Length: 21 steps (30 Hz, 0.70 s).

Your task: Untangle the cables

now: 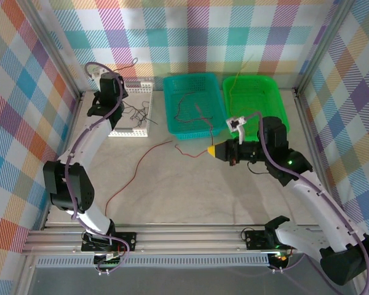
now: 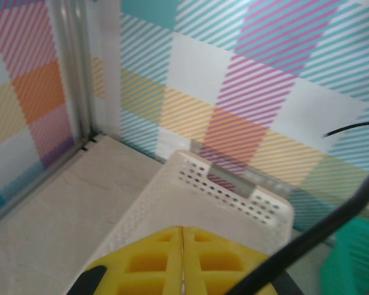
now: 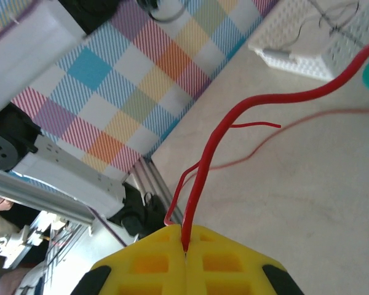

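Note:
The black cable point(image 1: 134, 62) at my left gripper sticks out past the white basket's far rim, so I should pull back and lower the cable inside the basket point(image 1: 134, 109) before I open my left gripper.
My right gripper point(image 1: 211, 149) point(image 3: 185, 246) hovers over the middle of the table, shut on a red cable point(image 3: 215, 141). Another red cable point(image 1: 141, 163), not held, trails left across the table towards the near edge. My left gripper point(image 2: 182, 230) is shut above the white basket point(image 2: 234, 184) point(image 1: 134, 130), with nothing visible between its tips. A black cable point(image 2: 313, 236) crosses in front of its right finger; I cannot tell if it is held. More black cables point(image 1: 138, 112) lie tangled in the white basket.
A teal basket point(image 1: 194, 78) with thin red and dark wires point(image 1: 184, 104) sits at the back centre. Beside it on the right, a green basket point(image 1: 252, 78) holds a yellow wire point(image 1: 234, 86). Checked walls and metal posts close in the table.

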### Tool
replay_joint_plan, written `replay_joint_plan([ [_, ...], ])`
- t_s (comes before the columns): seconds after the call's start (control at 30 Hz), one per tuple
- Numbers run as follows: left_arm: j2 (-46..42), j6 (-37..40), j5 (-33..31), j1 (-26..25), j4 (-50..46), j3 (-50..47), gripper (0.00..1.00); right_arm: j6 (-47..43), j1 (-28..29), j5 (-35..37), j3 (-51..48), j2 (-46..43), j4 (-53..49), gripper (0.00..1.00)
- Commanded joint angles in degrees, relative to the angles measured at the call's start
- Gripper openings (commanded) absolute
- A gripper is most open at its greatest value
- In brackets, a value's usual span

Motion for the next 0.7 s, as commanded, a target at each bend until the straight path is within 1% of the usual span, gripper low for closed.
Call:
replay_joint_plan([
  [0.0,-2.48,3.48,-6.13,0.82,7.69,-0.15,0.00,-2.93,-0.09,3.63,2.96,2.34,-2.04,0.00],
  [0.1,-4.25,4.43,-6.52,0.82,10.21,-2.11,0.00,-3.45,-0.04,4.72,5.06,5.15,-1.47,0.00],
  [0.23,-4.79,6.96,-9.42,1.11,12.78,-4.24,0.00,-3.95,-0.09,6.00,8.64,8.72,-0.76,0.00],
  [0.33,-5.02,6.88,-8.18,1.44,13.43,-5.23,0.00,-4.72,-0.09,7.14,11.39,11.23,-0.38,0.00],
  [0.5,-2.19,7.80,-9.30,1.43,14.55,-5.69,0.00,-5.45,-0.09,7.08,16.13,16.55,-0.02,0.00],
  [0.67,1.30,9.62,-9.75,1.37,15.85,-6.35,0.00,-5.95,-0.09,7.57,17.51,19.19,0.43,0.00],
])
